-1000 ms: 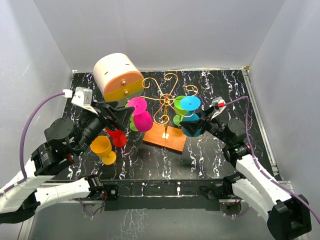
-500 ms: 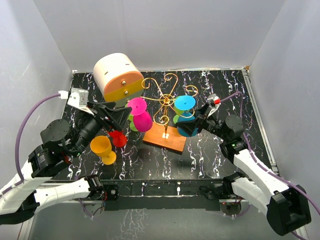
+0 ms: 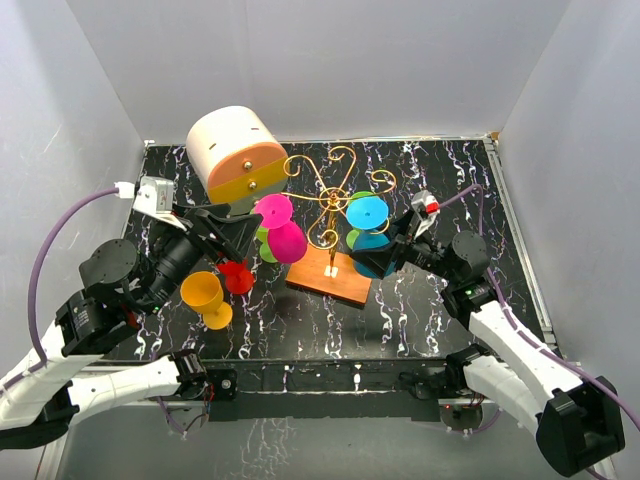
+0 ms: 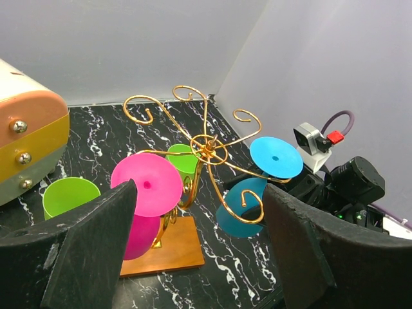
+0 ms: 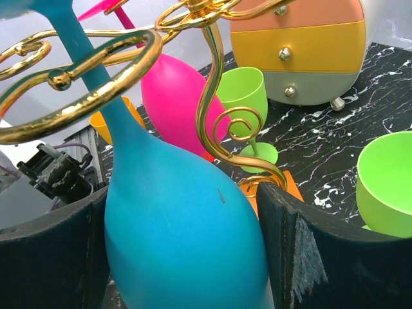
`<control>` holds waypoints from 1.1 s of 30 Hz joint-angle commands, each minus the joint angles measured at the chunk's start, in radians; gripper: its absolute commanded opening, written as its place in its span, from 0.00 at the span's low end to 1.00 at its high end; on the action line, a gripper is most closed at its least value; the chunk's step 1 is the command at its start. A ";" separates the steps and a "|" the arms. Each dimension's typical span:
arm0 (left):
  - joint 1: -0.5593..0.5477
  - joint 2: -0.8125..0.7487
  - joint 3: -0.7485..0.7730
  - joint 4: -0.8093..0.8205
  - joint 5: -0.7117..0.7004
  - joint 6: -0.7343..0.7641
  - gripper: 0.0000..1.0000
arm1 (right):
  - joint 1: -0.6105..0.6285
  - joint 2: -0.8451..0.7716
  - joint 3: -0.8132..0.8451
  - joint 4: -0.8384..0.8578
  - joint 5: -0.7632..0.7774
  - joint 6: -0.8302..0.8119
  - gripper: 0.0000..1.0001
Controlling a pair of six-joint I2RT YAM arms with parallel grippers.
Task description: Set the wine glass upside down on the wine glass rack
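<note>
Next, my right gripper pulls the glass's stem back into the curl [image 3: 384, 228] and lowers the foot, because the blue wine glass's foot [image 3: 367, 212] sits inward of the rack's curl.
The wine glass rack [image 3: 330, 195] is gold wire with curled arms on an orange base [image 3: 335, 281]. My right gripper [image 3: 388, 252] is shut on a blue wine glass [image 3: 370, 252], held upside down with its foot [image 3: 367, 210] above the rack's right arm. In the right wrist view the blue bowl [image 5: 187, 238] fills the space between my fingers [image 5: 315, 251], and its stem passes a gold curl [image 5: 84, 84]. A pink glass [image 3: 284, 238] hangs upside down on the rack's left side. My left gripper [image 3: 245, 238] is open and empty left of the rack; its wrist view shows the rack [image 4: 206, 145].
A cream-and-orange drum box [image 3: 237, 152] stands at the back left. A yellow glass [image 3: 205, 297] and a red glass [image 3: 237, 275] sit by the left arm. Green glasses [image 3: 266, 250] stand beside the rack [image 3: 354, 238]. White walls enclose the black marble table [image 3: 440, 170].
My right gripper has carried the blue glass left, up to the rack's right arm. The left arm drew back slightly and then stayed still.
</note>
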 commanded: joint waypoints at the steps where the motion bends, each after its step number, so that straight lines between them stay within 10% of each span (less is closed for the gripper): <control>1: -0.004 0.006 0.010 0.000 -0.008 0.010 0.78 | 0.003 -0.005 0.054 0.020 -0.015 -0.034 0.46; 33: -0.003 -0.021 -0.037 -0.047 -0.056 0.004 0.78 | 0.006 -0.075 0.011 -0.095 0.172 -0.066 0.63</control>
